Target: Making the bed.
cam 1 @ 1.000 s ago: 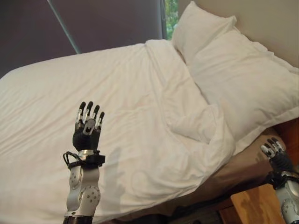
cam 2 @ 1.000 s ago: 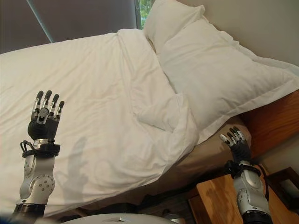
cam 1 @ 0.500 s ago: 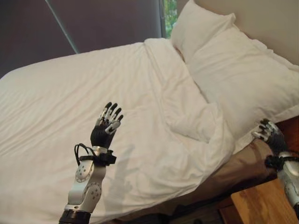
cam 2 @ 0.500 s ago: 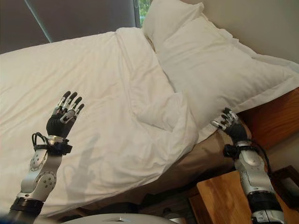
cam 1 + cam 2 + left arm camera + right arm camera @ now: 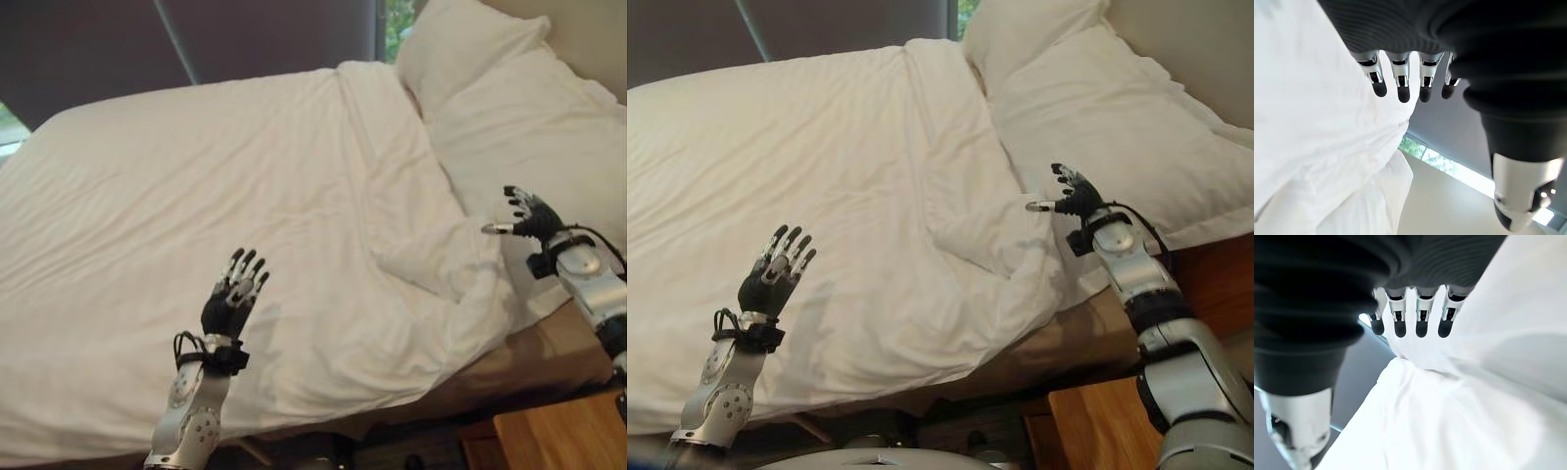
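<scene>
I expect the duvet's bunched corner (image 5: 453, 266) to flatten out when I pull it toward the near edge. A folded band (image 5: 386, 142) runs into the corner, and the corner will flatten along that band.
A white duvet (image 5: 216, 225) covers the bed, smooth across the middle, with a bunched, folded-over corner (image 5: 431, 259) at its near right by the pillows. Two white pillows (image 5: 529, 117) lie at the head on the right. My left hand (image 5: 230, 299) is raised over the duvet's near edge, fingers (image 5: 1400, 81) straight and holding nothing. My right hand (image 5: 1073, 196) hovers over the seam between the rumpled corner and the front pillow, fingers (image 5: 1420, 316) spread and thumb out, apart from the cloth.
A tan mattress side (image 5: 549, 357) shows under the duvet's lifted corner. A wooden bedside table (image 5: 563, 436) stands at the near right, below my right arm. Dark curtains (image 5: 255, 34) hang behind the bed, with a window strip (image 5: 397, 15) beside the pillows.
My right hand has risen from beside the mattress edge to above the duvet's bunched corner. The left hand has sunk lower and stays spread. The camera has shifted, moving the bed rightward in view.
</scene>
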Available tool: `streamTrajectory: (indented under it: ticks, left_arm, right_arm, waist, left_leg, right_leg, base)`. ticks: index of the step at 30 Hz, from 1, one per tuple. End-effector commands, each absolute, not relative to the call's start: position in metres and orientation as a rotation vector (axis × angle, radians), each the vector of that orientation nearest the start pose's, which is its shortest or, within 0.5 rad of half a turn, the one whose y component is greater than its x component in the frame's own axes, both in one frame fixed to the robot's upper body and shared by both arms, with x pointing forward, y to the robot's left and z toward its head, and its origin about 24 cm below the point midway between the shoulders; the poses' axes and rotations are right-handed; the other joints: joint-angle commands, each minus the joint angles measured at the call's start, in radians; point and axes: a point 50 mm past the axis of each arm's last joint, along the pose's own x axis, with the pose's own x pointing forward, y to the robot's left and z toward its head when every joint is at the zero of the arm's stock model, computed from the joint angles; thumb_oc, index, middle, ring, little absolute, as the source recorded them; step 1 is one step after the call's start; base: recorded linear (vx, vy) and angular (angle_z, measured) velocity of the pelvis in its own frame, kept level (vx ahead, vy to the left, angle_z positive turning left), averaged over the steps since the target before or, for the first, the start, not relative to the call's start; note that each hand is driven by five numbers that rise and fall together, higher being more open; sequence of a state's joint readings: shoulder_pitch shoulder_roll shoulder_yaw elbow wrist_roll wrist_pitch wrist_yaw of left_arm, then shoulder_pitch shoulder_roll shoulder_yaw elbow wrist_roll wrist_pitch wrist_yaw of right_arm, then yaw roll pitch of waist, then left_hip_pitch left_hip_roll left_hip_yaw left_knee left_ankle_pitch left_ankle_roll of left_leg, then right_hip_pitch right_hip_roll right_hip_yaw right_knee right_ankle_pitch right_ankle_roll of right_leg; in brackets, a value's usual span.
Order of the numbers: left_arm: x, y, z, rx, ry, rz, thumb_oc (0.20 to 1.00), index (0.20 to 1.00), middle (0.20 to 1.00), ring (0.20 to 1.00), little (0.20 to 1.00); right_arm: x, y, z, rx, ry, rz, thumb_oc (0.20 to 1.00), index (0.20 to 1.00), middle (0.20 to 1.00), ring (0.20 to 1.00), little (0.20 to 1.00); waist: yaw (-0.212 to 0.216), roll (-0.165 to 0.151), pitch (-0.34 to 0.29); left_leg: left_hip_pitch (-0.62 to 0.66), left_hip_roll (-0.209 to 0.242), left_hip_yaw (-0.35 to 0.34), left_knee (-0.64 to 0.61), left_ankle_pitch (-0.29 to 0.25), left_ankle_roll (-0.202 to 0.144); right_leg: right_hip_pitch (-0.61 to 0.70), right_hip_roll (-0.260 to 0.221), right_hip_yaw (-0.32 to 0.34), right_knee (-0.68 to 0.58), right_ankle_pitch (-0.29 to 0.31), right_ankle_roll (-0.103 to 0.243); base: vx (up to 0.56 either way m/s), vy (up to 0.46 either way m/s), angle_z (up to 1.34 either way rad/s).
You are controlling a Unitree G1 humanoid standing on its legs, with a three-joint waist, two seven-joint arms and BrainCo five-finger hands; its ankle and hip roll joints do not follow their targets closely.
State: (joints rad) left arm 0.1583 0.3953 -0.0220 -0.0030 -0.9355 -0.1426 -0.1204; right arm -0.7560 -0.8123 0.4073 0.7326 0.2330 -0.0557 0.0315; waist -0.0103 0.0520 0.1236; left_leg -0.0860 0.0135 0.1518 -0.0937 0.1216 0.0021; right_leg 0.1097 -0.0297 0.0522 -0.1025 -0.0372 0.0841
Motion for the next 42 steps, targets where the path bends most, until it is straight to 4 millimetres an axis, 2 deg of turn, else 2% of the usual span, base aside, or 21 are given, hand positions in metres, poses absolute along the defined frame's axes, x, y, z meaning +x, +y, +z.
streamTrajectory:
  ticks: [1, 6, 12, 19, 25, 28, 29, 30, 33, 36, 37, 39, 40, 42]
  left_arm:
    - [0.225, 0.241, 0.052, -0.552, -0.117, 0.012, 1.0, 1.0, 1.0, 1.0, 1.0]
    - [0.224, 0.239, 0.049, -0.58, -0.114, 0.011, 1.0, 1.0, 1.0, 1.0, 1.0]
    - [0.227, 0.232, 0.049, -0.605, -0.121, -0.005, 1.0, 1.0, 1.0, 1.0, 1.0]
    - [0.23, 0.23, 0.052, -0.598, -0.136, -0.01, 1.0, 1.0, 1.0, 1.0, 1.0]
    - [0.234, 0.223, 0.053, -0.61, -0.139, -0.032, 1.0, 1.0, 1.0, 1.0, 1.0]
    - [0.235, 0.221, 0.054, -0.615, -0.143, -0.036, 1.0, 1.0, 1.0, 1.0, 1.0]
    - [0.236, 0.22, 0.054, -0.614, -0.145, -0.036, 1.0, 1.0, 1.0, 1.0, 1.0]
    - [0.238, 0.217, 0.056, -0.615, -0.152, -0.049, 1.0, 1.0, 1.0, 1.0, 1.0]
    - [0.239, 0.216, 0.056, -0.617, -0.159, -0.039, 1.0, 1.0, 1.0, 1.0, 1.0]
    - [0.239, 0.217, 0.057, -0.616, -0.165, -0.03, 1.0, 1.0, 1.0, 1.0, 1.0]
    - [0.238, 0.219, 0.056, -0.613, -0.168, -0.014, 1.0, 1.0, 1.0, 1.0, 1.0]
    - [0.237, 0.222, 0.056, -0.613, -0.174, 0.009, 1.0, 1.0, 1.0, 1.0, 1.0]
    - [0.235, 0.227, 0.057, -0.613, -0.183, 0.038, 1.0, 1.0, 1.0, 1.0, 1.0]
    - [0.234, 0.229, 0.056, -0.614, -0.183, 0.046, 1.0, 1.0, 1.0, 1.0, 1.0]
  right_arm:
    - [0.381, -0.284, 0.195, -0.847, -0.06, -0.101, 1.0, 1.0, 1.0, 1.0, 1.0]
    - [0.388, -0.294, 0.203, -0.915, -0.007, -0.173, 1.0, 1.0, 1.0, 1.0, 1.0]
    - [0.388, -0.309, 0.187, -1.045, 0.137, -0.22, 1.0, 1.0, 1.0, 1.0, 1.0]
    - [0.38, -0.325, 0.179, -1.246, 0.226, -0.211, 1.0, 1.0, 1.0, 1.0, 1.0]
    - [0.375, -0.323, 0.155, -1.409, 0.301, -0.112, 1.0, 1.0, 1.0, 1.0, 1.0]
    - [0.373, -0.321, 0.146, -1.438, 0.319, -0.082, 1.0, 1.0, 1.0, 1.0, 1.0]
    - [0.373, -0.318, 0.142, -1.45, 0.319, -0.059, 0.2, 0.2, 0.2, 0.2, 0.2]
    - [0.373, -0.309, 0.13, -1.508, 0.336, 0.019, 0.2, 0.2, 0.2, 0.2, 0.2]
    - [0.37, -0.299, 0.116, -1.534, 0.326, 0.083, 0.2, 0.2, 0.2, 0.2, 0.2]
    - [0.368, -0.292, 0.111, -1.52, 0.285, 0.11, 0.2, 0.2, 0.2, 0.2, 0.2]
    - [0.366, -0.28, 0.106, -1.515, 0.236, 0.153, 0.2, 0.2, 0.2, 0.2, 0.2]
    - [0.363, -0.26, 0.108, -1.527, 0.138, 0.226, 0.2, 0.2, 0.2, 0.2, 0.2]
    - [0.354, -0.249, 0.113, -1.533, 0.049, 0.277, 0.2, 0.2, 0.2, 0.2, 0.2]
    - [0.347, -0.245, 0.113, -1.541, 0.015, 0.313, 0.2, 0.2, 0.2, 0.2, 0.2]
  waist:
    - [0.033, -0.023, 0.0]
    - [0.051, -0.016, 0.013]
    - [0.071, 0.004, 0.031]
    - [0.068, 0.025, 0.046]
    - [0.058, 0.036, 0.056]
    - [0.055, 0.04, 0.061]
    - [0.053, 0.041, 0.063]
    - [0.051, 0.044, 0.065]
    - [0.043, 0.046, 0.066]
    - [0.037, 0.046, 0.069]
    - [0.031, 0.046, 0.069]
    - [0.02, 0.045, 0.071]
    - [0.006, 0.041, 0.072]
    - [-0.001, 0.038, 0.073]
  left_leg:
    - [0.097, 0.022, -0.023, 0.006, -0.067, -0.064]
    - [0.075, 0.016, -0.047, 0.006, -0.056, -0.066]
    - [0.044, 0.007, -0.077, 0.006, -0.039, -0.071]
    - [0.017, 0.0, -0.087, 0.006, -0.031, -0.073]
    - [0.005, -0.002, -0.084, 0.006, -0.029, -0.073]
    - [0.002, -0.003, -0.083, 0.006, -0.029, -0.074]
    - [0.0, -0.003, -0.082, 0.006, -0.029, -0.074]
    - [-0.002, -0.003, -0.082, 0.006, -0.03, -0.074]
    - [-0.002, -0.003, -0.079, 0.006, -0.032, -0.073]
    - [0.0, -0.003, -0.077, 0.006, -0.034, -0.073]
    - [0.004, -0.003, -0.075, 0.006, -0.037, -0.071]
    - [0.006, -0.002, -0.07, 0.006, -0.04, -0.07]
    - [0.008, -0.001, -0.067, 0.006, -0.045, -0.069]
    - [0.01, -0.001, -0.066, 0.006, -0.047, -0.068]
  right_leg:
    - [-0.105, -0.015, -0.072, 0.015, 0.068, 0.011]
    - [-0.114, -0.019, -0.095, 0.015, 0.069, 0.01]
    - [-0.134, -0.025, -0.115, 0.015, 0.072, 0.009]
    - [-0.159, -0.031, -0.125, 0.015, 0.075, 0.012]
    - [-0.173, -0.032, -0.117, 0.015, 0.078, 0.012]
    - [-0.18, -0.033, -0.114, 0.015, 0.08, 0.012]
    - [-0.182, -0.034, -0.112, 0.015, 0.081, 0.012]
    - [-0.184, -0.034, -0.111, 0.015, 0.078, 0.012]
    - [-0.184, -0.035, -0.108, 0.015, 0.079, 0.012]
    - [-0.182, -0.035, -0.105, 0.015, 0.078, 0.012]
    - [-0.18, -0.035, -0.104, 0.015, 0.077, 0.012]
    - [-0.181, -0.035, -0.101, 0.015, 0.076, 0.012]
    - [-0.18, -0.035, -0.097, 0.015, 0.076, 0.013]
    - [-0.18, -0.035, -0.096, 0.015, 0.075, 0.013]
  base:
    - [-0.04, -0.032, 0.1]
    - [-0.03, -0.015, 0.23]
    - [-0.02, -0.014, 0.17]
    - [-0.01, 0.0, 0.04]
    - [0.0, 0.0, 0.0]
    - [0.0, 0.0, 0.0]
    - [0.0, 0.0, 0.0]
    - [0.0, 0.0, 0.0]
    - [0.0, 0.0, 0.0]
    - [0.0, 0.0, 0.0]
    - [0.0, 0.0, 0.0]
    - [0.0, 0.0, 0.0]
    - [0.0, 0.0, 0.0]
    - [0.0, 0.0, 0.0]
